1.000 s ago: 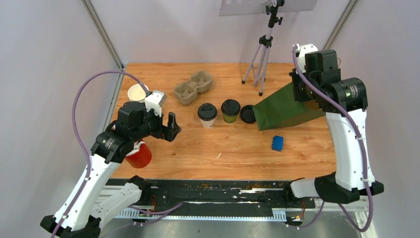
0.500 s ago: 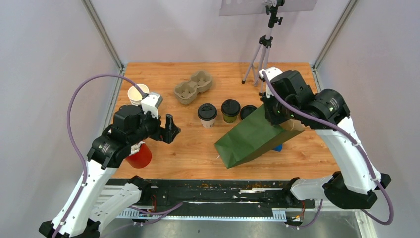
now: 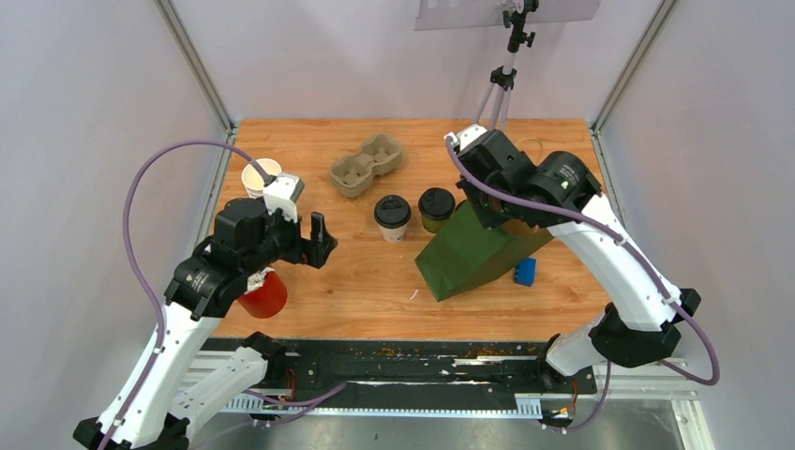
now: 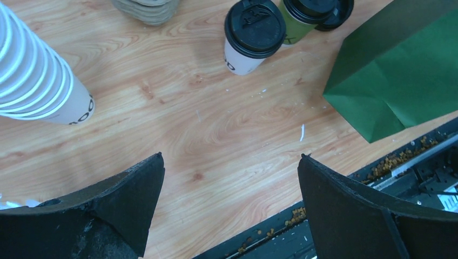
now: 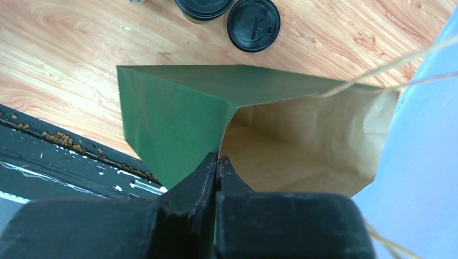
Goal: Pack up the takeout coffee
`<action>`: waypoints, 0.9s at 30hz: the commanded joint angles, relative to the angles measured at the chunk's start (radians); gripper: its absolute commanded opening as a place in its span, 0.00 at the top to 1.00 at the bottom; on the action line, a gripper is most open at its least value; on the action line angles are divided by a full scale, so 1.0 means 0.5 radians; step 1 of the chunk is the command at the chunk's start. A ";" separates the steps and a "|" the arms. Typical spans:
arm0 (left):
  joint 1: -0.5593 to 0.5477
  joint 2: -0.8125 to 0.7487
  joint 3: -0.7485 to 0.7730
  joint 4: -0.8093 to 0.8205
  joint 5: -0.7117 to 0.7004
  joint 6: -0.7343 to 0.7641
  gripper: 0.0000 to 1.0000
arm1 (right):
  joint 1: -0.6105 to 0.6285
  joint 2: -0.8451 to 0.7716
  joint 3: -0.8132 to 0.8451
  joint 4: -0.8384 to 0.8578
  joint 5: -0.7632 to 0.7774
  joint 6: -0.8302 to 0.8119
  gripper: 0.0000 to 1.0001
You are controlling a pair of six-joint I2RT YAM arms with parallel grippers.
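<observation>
I should go on tilting the green paper bag upright until its base stands flat, as my right gripper has it by its open rim point(image 5: 227, 128) next to clear wood point(image 3: 419, 307).
The white-sided cup with a black lid point(image 3: 392, 216) and the olive-green-sided cup with a black lid point(image 3: 436, 208) stand side by side mid-table. Both also show in the left wrist view, the white one point(image 4: 251, 38) and the green one point(image 4: 302, 19). My right gripper point(image 5: 217, 157) is shut on the rim of a green paper bag point(image 5: 173, 113), which hangs open with its brown inside showing. In the top view the bag point(image 3: 473, 253) slants down just right of the green cup. My left gripper point(image 4: 231, 156) is open and empty, left of the cups.
A cardboard cup carrier point(image 3: 366, 165) lies behind the cups. A stack of lidless white cups point(image 3: 260, 176) and a red cup point(image 3: 262, 295) are by my left arm. A spare black lid point(image 5: 253, 24), a blue block point(image 3: 525, 271) and a tripod point(image 3: 497, 75) are near the bag.
My right arm has swung the green bag from the far right to the middle, beside the green cup, and it now mostly hides the spare lid in the top view. My left arm has barely moved.
</observation>
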 commanded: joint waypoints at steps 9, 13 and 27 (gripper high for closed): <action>-0.003 -0.005 0.115 0.022 -0.272 -0.151 0.00 | 0.459 0.252 -0.253 0.238 0.021 0.323 0.86; -0.003 -0.015 0.147 0.020 -0.313 -0.149 0.00 | 0.469 0.254 -0.271 0.426 -0.129 0.348 0.89; -0.003 -0.047 0.181 0.039 -0.194 -0.204 0.00 | 0.468 0.091 -0.439 0.773 -0.239 0.468 0.92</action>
